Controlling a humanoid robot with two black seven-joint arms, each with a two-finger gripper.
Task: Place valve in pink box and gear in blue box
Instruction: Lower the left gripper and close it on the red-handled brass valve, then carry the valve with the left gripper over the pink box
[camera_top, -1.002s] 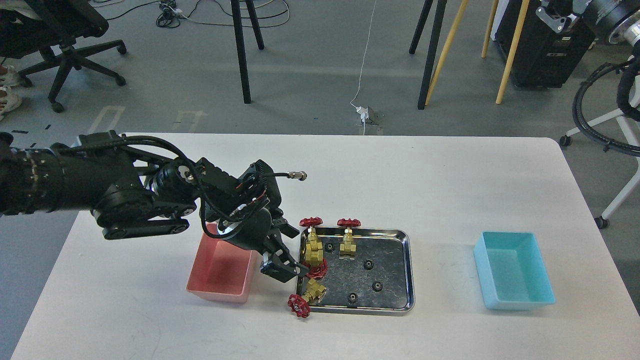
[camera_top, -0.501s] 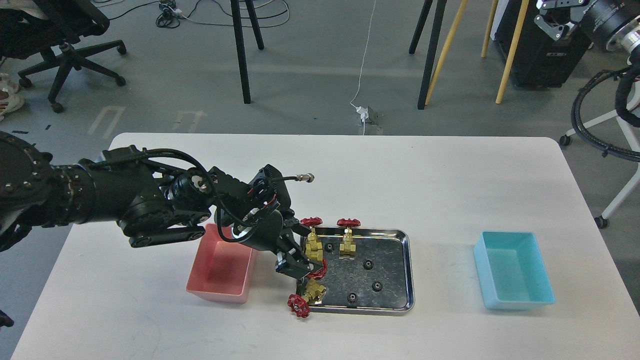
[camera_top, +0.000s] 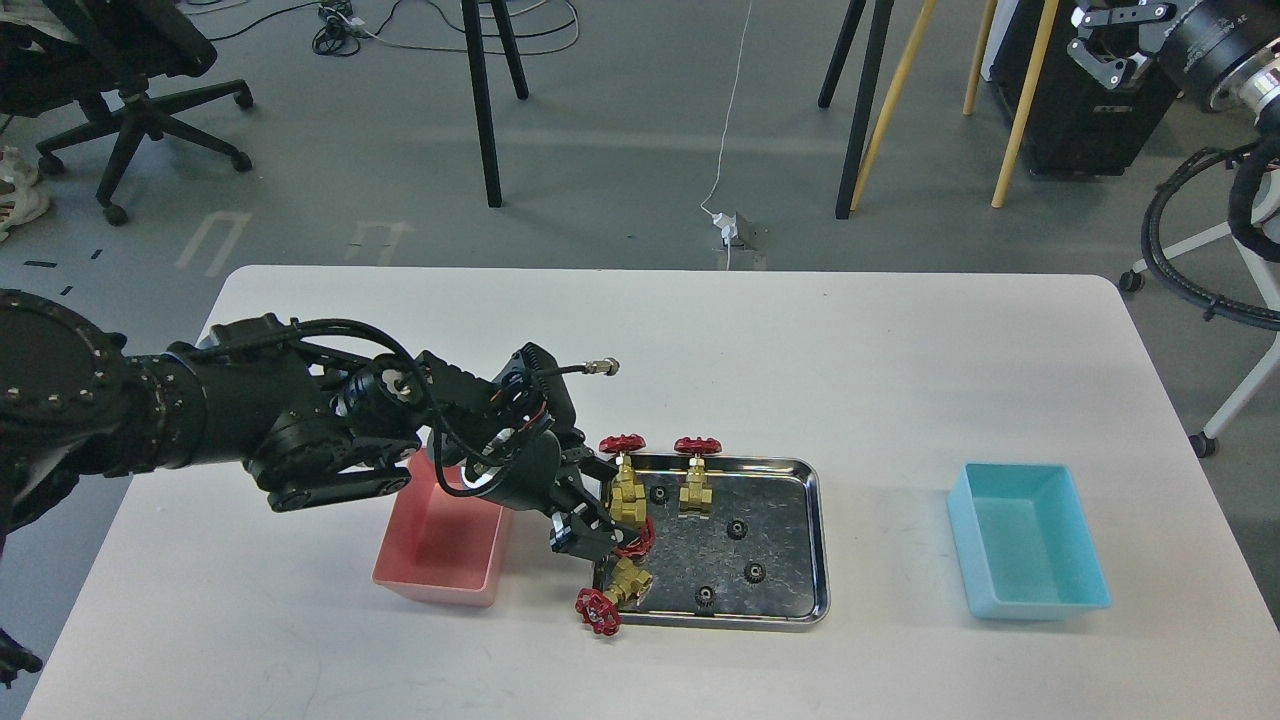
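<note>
I expect part of the valve's brass body to show past my left gripper's fingers along with the red handwheel (camera_top: 638, 540), because the fingertips cover only part of the valve.
Four brass valves with red handwheels are at the left end of a steel tray (camera_top: 818, 540). Two lie at the back (camera_top: 625, 490) (camera_top: 697, 488), their wheels over the back rim. One lies behind my fingers, its wheel (camera_top: 637, 541) showing. One (camera_top: 628, 581) hangs over the tray's front-left rim. Several black gears (camera_top: 737, 529) lie in the tray. My left gripper (camera_top: 596, 503) is open at the tray's left edge, its fingers on either side of the left valves. The pink box (camera_top: 440, 545) is just left of it. The blue box (camera_top: 1030, 545) stands at the right. My right gripper (camera_top: 1108, 35) is raised at the top right.
The white table (camera_top: 800, 350) carries only the tray and the two boxes. A cable end (camera_top: 600, 368) sticks out from my left wrist. Chairs, stand legs and cables are on the floor behind the table.
My left arm has moved down a little, with the open gripper still at the tray's left edge at the valves. Valves, gears and boxes have not moved.
</note>
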